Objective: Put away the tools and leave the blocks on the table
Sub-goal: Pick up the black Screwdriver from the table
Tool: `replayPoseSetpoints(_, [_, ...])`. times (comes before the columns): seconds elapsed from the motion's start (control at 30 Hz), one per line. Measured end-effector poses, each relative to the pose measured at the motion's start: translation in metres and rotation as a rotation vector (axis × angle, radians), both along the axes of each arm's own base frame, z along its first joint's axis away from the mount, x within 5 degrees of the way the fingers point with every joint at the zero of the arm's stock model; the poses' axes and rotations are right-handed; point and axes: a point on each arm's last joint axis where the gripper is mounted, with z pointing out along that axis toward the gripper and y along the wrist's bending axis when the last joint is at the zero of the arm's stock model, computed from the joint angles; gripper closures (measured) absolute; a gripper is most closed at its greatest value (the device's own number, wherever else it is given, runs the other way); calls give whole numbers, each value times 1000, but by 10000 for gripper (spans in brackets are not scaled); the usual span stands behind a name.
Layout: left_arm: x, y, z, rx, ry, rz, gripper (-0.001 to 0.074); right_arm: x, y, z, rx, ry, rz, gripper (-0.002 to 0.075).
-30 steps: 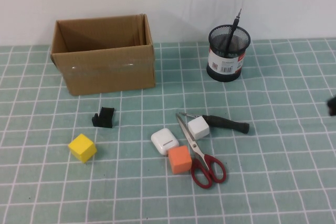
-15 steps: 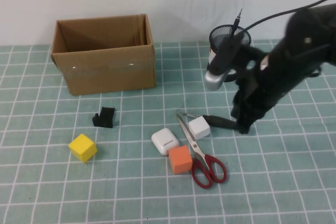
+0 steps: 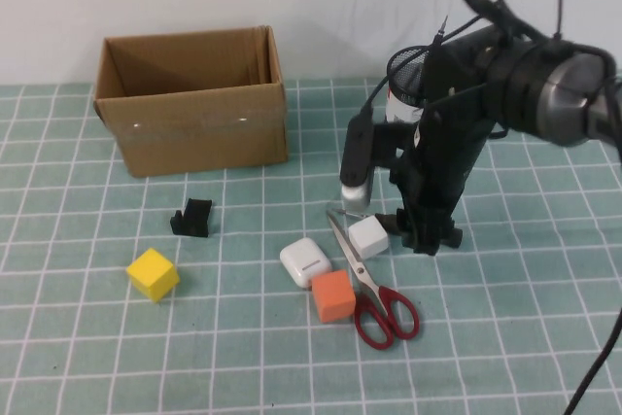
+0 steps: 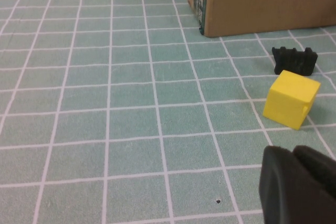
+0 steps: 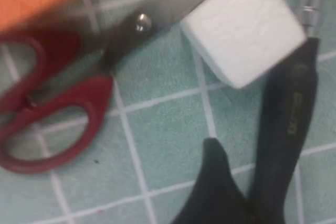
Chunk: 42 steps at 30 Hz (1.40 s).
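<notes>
The screwdriver's handle (image 5: 286, 114) runs along my finger, the handle's near end (image 5: 274, 182) clear of the white block, so my right gripper should keep going down until closing on it.
My right gripper (image 3: 428, 235) is down over the black-handled screwdriver (image 3: 397, 224), open. In the right wrist view one finger (image 5: 215, 182) stands beside the handle (image 5: 286, 124), which lies on the table; the other finger is out of view. The white block (image 3: 368, 237) touches the screwdriver's shaft. The red-handled scissors (image 3: 377, 296) lie beside the orange block (image 3: 332, 295). The yellow block (image 3: 153, 273) sits at the left and also shows in the left wrist view (image 4: 291, 99). The thin driver (image 3: 439, 34) stands in the mesh cup (image 3: 420, 104). My left gripper (image 4: 296, 182) is shut, out of the high view, above the table and away from the yellow block.
An open cardboard box (image 3: 194, 104) stands at the back left. A small black clip (image 3: 192, 218) lies in front of it. A white earbud case (image 3: 305, 261) sits next to the orange block. The right arm's cables hang above the cup.
My right arm has swung in from the right edge and come down over the screwdriver handle. The objects on the table have not moved.
</notes>
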Motion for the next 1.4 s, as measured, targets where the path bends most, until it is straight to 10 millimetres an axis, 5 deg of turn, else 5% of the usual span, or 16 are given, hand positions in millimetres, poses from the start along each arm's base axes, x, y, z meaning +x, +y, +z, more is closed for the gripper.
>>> replayPoseSetpoints(0.9, [0,0,0,0,0,0,738,18,11,-37,-43,-52,70,360])
replayPoseSetpoints(1.0, [0,0,0,0,0,0,738,17,12,-37,-38,-38,64,407])
replayPoseSetpoints(1.13, [0,0,0,0,0,0,738,15,12,-38,-36,-14,58,565])
replayPoseSetpoints(1.4, [0,0,0,0,0,0,738,15,10,-38,-45,1,17,573])
